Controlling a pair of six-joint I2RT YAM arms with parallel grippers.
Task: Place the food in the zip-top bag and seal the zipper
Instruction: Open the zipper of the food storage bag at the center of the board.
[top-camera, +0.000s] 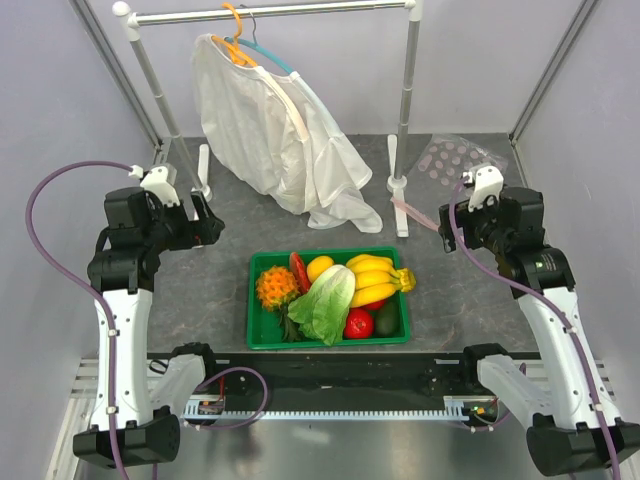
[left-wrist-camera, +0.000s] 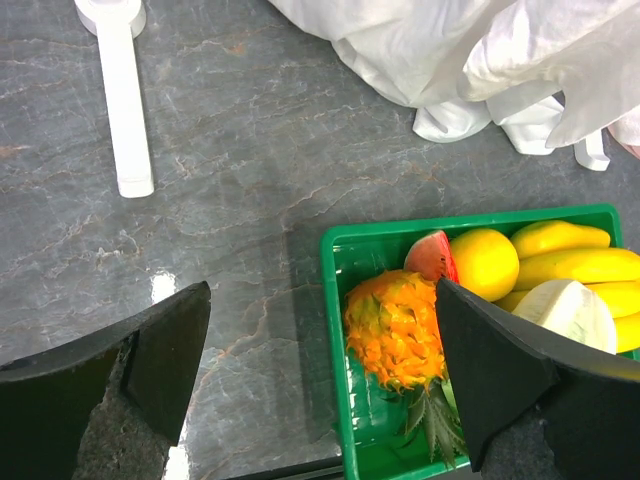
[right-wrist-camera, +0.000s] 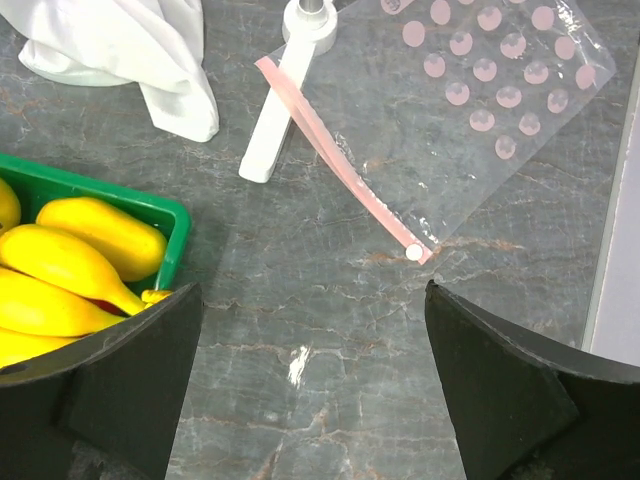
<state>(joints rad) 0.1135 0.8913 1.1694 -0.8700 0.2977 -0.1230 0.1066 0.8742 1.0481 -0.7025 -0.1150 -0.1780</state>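
Observation:
The near part of the pink zipper is clear of the white rack foot (right-wrist-camera: 268, 142), so my right gripper should keep going down toward that zipper part (right-wrist-camera: 372, 205) until its fingers are on both sides of it.
The food lies in a green tray (top-camera: 251, 310) at the table's middle: a pale-green lettuce (top-camera: 325, 300), a round yellow fruit (top-camera: 320, 267) and a red tomato (top-camera: 358, 323). The zip-top bag (top-camera: 455, 158), clear with pink dots, lies flat at the back right, its pink zipper (right-wrist-camera: 340, 165) facing the tray. My left gripper (top-camera: 205, 224) is open and empty, left of the tray; its view shows the yellow fruit (left-wrist-camera: 484, 263) and the lettuce (left-wrist-camera: 565, 310). My right gripper (top-camera: 445, 215) is open and empty, just in front of the bag (right-wrist-camera: 480, 120).
An orange pineapple (left-wrist-camera: 393, 328), a banana bunch (top-camera: 378, 277) and a red wedge (left-wrist-camera: 432, 257) share the tray. A clothes rack (top-camera: 405, 90) with a white garment (top-camera: 275, 140) stands at the back. One white rack foot (right-wrist-camera: 275, 110) touches the bag's zipper end.

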